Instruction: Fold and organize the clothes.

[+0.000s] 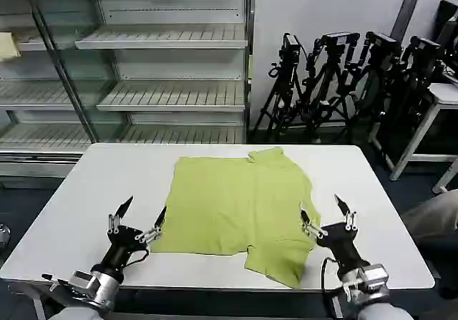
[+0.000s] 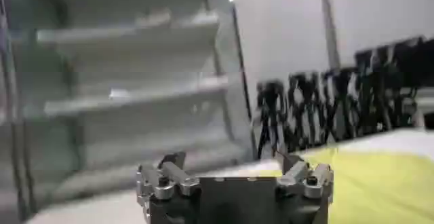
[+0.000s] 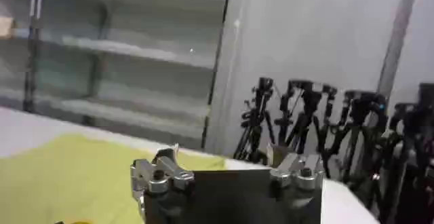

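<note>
The T-shirt (image 1: 278, 200) lies spread out with a plain upper side (image 1: 211, 204), so I expect a white print hidden underneath to come into view when I fold and carry it.
A lime yellow-green T-shirt (image 1: 236, 202) lies spread on the white table (image 1: 86, 191), its body mostly flat. One part is bunched at the far right corner, and a rumpled flap reaches toward the front edge at the right. My left gripper (image 1: 146, 207) hovers open just beside the shirt's left edge, holding nothing. Open and empty too, my right gripper (image 1: 319, 205) sits at the shirt's right edge. In the left wrist view the open left gripper (image 2: 230, 161) has the shirt (image 2: 380, 184) off to one side. In the right wrist view the open right gripper (image 3: 222, 156) points past the shirt (image 3: 68, 178).
Glass-fronted shelving (image 1: 164, 94) stands behind the table, with a small pale yellow cloth (image 1: 8, 45) on a shelf at far left. Black tripods (image 1: 343, 84) crowd the back right beside another white table (image 1: 440, 98). Bare tabletop lies left of the shirt.
</note>
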{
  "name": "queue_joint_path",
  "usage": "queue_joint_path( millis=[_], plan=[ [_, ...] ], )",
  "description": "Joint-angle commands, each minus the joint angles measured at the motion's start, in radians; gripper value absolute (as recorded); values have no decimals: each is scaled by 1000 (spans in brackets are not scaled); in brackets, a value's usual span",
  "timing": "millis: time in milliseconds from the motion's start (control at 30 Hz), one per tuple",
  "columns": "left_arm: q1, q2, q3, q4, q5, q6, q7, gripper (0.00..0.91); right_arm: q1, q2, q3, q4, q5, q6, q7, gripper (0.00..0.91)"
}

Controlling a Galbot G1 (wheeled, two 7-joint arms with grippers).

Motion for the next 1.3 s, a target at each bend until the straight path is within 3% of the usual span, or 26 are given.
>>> queue_joint_path(
  millis=[33,133,167,367,1100,1133,1167,1200,1233,1267,1300],
  plan=[
    [51,2,11,-36,-26,194,-58,907,-209,-57,10,50,-8,-21,23,907],
    [53,2,7,-64,-73,338,-54,907,-212,-46,-8,28,-6,-30,29,907],
    [60,4,0,-67,-93,344,-55,907,-215,-41,-22,25,-4,-31,30,907],
    [64,13,-5,-16,-76,344,-51,907,-217,-25,-41,56,17,-98,69,907],
    [-11,7,-3,46,-135,345,-82,907,-128,8,-107,12,23,-176,67,907],
    [-12,6,-3,45,-135,345,-83,776,-127,9,-107,12,23,-184,67,907],
    [-13,7,-2,42,-134,345,-83,302,-127,10,-108,14,24,-192,66,907],
    [-13,7,-2,42,-131,345,-82,131,-127,10,-109,15,27,-204,63,907],
    [-13,8,-2,42,-129,345,-82,20,-127,10,-109,15,35,-215,62,887],
    [-12,8,0,43,-124,346,-79,10,-126,10,-110,13,42,-219,63,635],
    [-11,9,0,44,-124,345,-71,10,-125,12,-111,9,45,-220,64,464]
  ],
)
